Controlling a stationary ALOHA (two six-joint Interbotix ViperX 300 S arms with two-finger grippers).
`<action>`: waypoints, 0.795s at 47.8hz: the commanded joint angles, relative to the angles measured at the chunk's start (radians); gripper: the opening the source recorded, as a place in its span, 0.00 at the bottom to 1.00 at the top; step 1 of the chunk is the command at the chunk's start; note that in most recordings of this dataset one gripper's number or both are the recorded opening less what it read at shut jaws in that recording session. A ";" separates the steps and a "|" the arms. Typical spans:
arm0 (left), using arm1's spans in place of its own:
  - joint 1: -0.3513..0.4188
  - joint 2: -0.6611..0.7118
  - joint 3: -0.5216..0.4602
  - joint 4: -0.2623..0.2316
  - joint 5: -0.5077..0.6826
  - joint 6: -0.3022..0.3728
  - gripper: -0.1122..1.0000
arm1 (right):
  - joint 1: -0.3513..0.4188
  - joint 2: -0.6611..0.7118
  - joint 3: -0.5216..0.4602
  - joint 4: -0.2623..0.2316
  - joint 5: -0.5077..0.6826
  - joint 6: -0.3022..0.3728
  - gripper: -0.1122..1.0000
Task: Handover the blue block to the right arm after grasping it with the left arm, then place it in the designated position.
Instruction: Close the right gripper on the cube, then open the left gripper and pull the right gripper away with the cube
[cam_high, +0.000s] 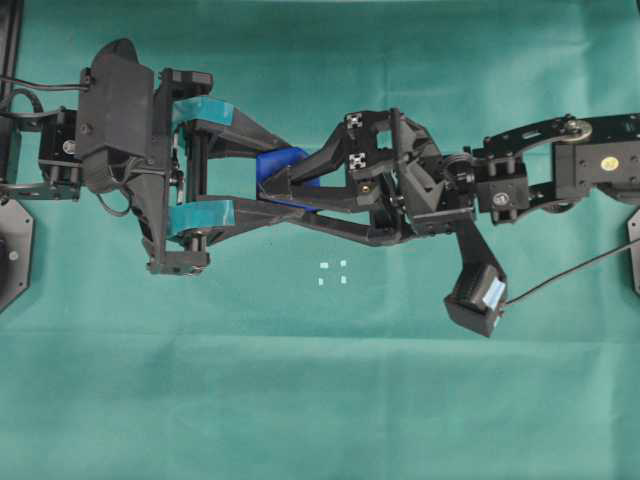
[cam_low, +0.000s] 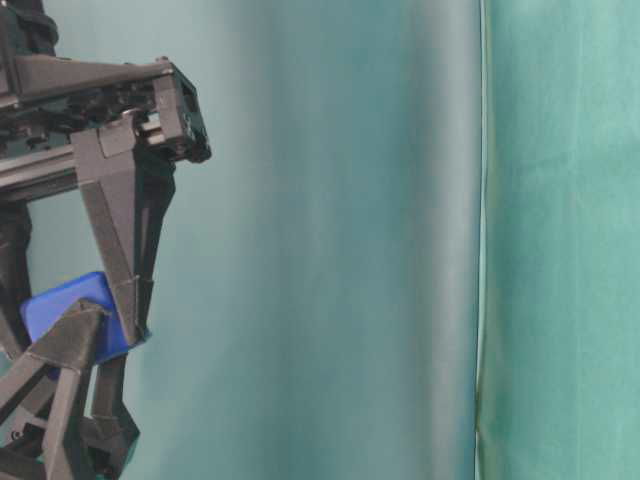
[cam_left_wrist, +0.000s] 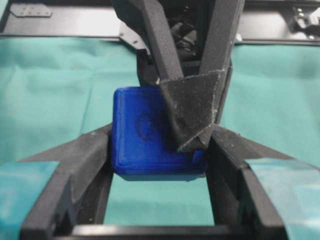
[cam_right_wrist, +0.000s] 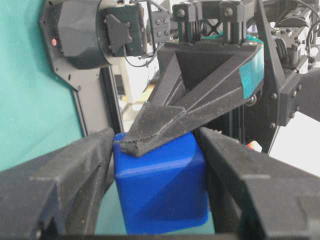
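Observation:
Next, I open my left gripper and back it away before my right gripper takes the blue block (cam_high: 278, 163) to the white marks (cam_high: 333, 273), because both grippers are clamping the block with their fingers crossed.
The blue block (cam_high: 284, 163) hangs above the green cloth between the two arms, and both grippers hold it. My left gripper (cam_left_wrist: 158, 147), with teal tape on its finger bases, presses the block (cam_left_wrist: 142, 135) from two sides. My right gripper (cam_right_wrist: 156, 150), all black, is shut on the same block (cam_right_wrist: 160, 190) across its other two faces, one finger crossing over the left one. The designated position (cam_high: 331, 273), small white corner marks, lies on the cloth just in front of the joined grippers. In the table-level view the block (cam_low: 68, 315) shows at the far left.
Green cloth (cam_high: 320, 400) covers the whole table. The right arm's wrist camera (cam_high: 478, 300) hangs low to the right of the marks, with a cable trailing right. A black base plate (cam_high: 12, 255) sits at the left edge.

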 joint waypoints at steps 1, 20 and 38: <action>-0.011 -0.012 -0.015 -0.002 -0.005 0.003 0.52 | -0.006 -0.014 -0.031 0.015 0.006 0.020 0.62; -0.017 -0.014 -0.015 -0.002 0.002 0.002 0.71 | -0.005 -0.012 -0.034 0.018 0.005 0.048 0.62; -0.014 -0.041 0.003 -0.002 0.002 0.003 1.00 | 0.003 -0.020 -0.025 0.017 0.008 0.049 0.60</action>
